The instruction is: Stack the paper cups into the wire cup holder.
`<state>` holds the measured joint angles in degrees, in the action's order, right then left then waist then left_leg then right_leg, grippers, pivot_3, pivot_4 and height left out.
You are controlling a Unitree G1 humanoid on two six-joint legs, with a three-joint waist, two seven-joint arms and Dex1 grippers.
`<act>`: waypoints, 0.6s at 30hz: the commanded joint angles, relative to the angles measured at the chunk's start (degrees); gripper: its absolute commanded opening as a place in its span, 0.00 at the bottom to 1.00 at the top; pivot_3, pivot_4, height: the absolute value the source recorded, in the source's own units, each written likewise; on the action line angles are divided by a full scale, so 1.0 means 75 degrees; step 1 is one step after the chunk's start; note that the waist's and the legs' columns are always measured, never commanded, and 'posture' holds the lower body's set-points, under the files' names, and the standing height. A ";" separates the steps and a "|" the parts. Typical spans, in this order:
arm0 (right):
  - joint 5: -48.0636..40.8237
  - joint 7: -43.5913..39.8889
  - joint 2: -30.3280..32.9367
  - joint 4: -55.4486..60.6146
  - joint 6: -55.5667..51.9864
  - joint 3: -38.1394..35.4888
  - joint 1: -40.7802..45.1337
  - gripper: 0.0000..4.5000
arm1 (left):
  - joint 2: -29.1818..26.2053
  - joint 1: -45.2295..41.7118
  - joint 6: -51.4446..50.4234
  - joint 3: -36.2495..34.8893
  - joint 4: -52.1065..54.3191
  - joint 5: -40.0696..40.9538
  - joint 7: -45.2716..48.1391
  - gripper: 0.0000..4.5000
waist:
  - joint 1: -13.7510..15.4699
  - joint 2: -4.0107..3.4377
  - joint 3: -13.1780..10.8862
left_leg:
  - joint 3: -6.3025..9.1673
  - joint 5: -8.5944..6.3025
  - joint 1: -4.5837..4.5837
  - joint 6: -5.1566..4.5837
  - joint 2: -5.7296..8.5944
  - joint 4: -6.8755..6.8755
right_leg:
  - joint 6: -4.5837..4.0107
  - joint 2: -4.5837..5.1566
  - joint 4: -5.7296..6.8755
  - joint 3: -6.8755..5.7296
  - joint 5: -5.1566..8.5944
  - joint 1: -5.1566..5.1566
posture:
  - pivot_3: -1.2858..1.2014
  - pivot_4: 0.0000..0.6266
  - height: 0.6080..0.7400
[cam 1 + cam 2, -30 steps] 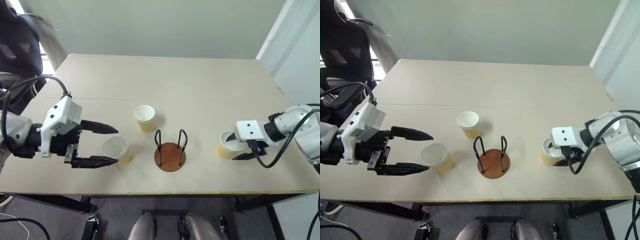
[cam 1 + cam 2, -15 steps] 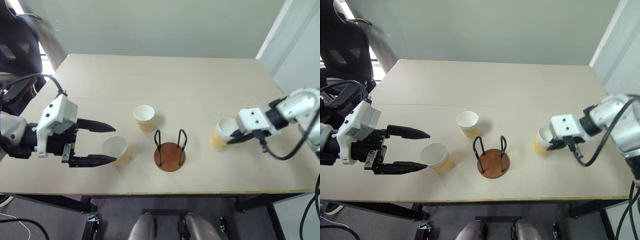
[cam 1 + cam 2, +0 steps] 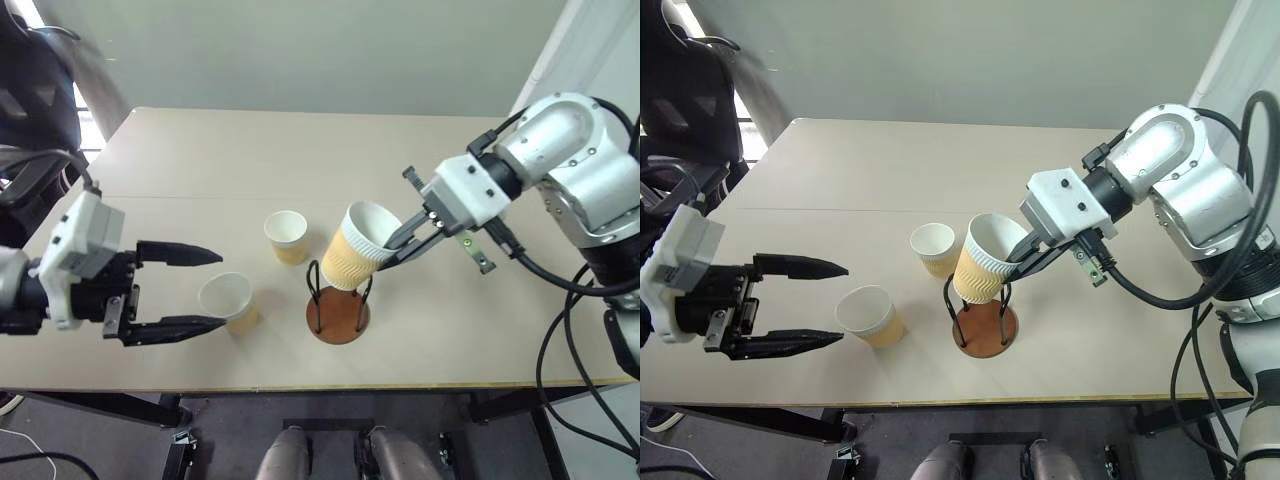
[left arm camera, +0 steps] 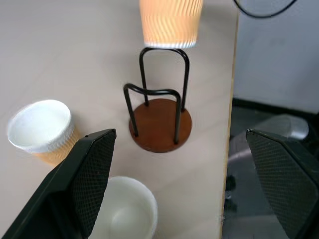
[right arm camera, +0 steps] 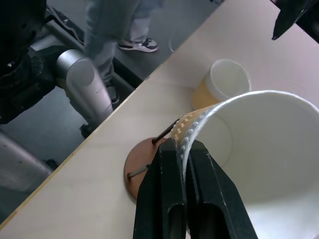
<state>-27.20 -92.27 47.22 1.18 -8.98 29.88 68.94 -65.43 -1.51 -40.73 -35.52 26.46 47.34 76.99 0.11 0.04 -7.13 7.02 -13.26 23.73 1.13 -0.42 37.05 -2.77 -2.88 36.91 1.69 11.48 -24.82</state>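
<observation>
I should go on lowering the cup my right gripper holds by its rim, bottom (image 3: 345, 278) down over the black loops (image 3: 340, 304), until it sits inside them, then let go.
My right gripper (image 3: 402, 238) is shut on the rim of a tilted paper cup (image 3: 358, 246), tan and ribbed with a white inside. The cup hangs just above the black loops of the wire cup holder (image 3: 338, 311), and its bottom is over them. In the right wrist view the fingers (image 5: 167, 169) pinch the cup wall (image 5: 259, 144). A second cup (image 3: 228, 300) stands upright left of the holder. My left gripper (image 3: 221, 290) is open, its fingertips flanking that cup's near side without touching it. A third cup (image 3: 287, 235) stands behind and left of the holder.
The beige table (image 3: 350, 160) is bare at the back and on the right. Its front edge (image 3: 330, 388) runs close in front of the holder's disc base. A dark chair (image 3: 690, 90) stands at the back left. A person's legs (image 5: 107, 30) are on the floor past the front edge.
My right gripper shut on the cup at the table's right, lifted it and carried it left, over the holder. The left gripper stayed open beside its cup.
</observation>
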 commanded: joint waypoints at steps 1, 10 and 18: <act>0.0327 -0.0031 -0.0270 -0.0363 0.0422 0.0045 0.0282 0.01 | 0.0183 0.0302 -0.0146 -0.0727 0.0514 0.0265 -0.0205 1.00 | -0.0009 0.0000 0.0000 | 0.0000 -0.0001 -0.0001 0.0000 0.0000 0.0000 | -0.0004 0.0000 -0.0001 -0.0002 0.0000 0.0000 | 0.52 0.24 1.00; 0.0458 -0.0031 -0.0383 -0.0768 0.0923 0.0385 0.0306 0.01 | 0.0235 0.0895 -0.0367 -0.1368 0.0939 0.0490 -0.0474 1.00 | -0.0005 0.0000 0.0000 | 0.0000 -0.0007 -0.0008 0.0010 -0.0004 0.0001 | -0.0032 0.0000 0.0004 -0.0005 -0.0005 -0.0001 | 0.52 0.24 1.00; 0.0833 -0.0031 -0.0632 -0.0771 0.1115 0.0563 -0.0016 0.01 | 0.0157 0.1090 -0.0517 -0.1589 0.1038 0.0534 -0.0585 1.00 | -0.0014 0.0000 0.0000 | -0.0001 -0.0012 -0.0011 0.0018 -0.0006 0.0001 | -0.0036 0.0000 0.0004 -0.0006 -0.0005 -0.0001 | 0.52 0.24 1.00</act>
<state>-21.56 -92.27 42.63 -5.03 -1.38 34.26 68.43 -63.52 6.64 -44.37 -45.15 33.03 50.71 73.09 0.01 0.04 -7.13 7.02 -13.35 23.65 1.28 -0.47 37.06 -3.04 -2.88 36.93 1.65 11.45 -24.83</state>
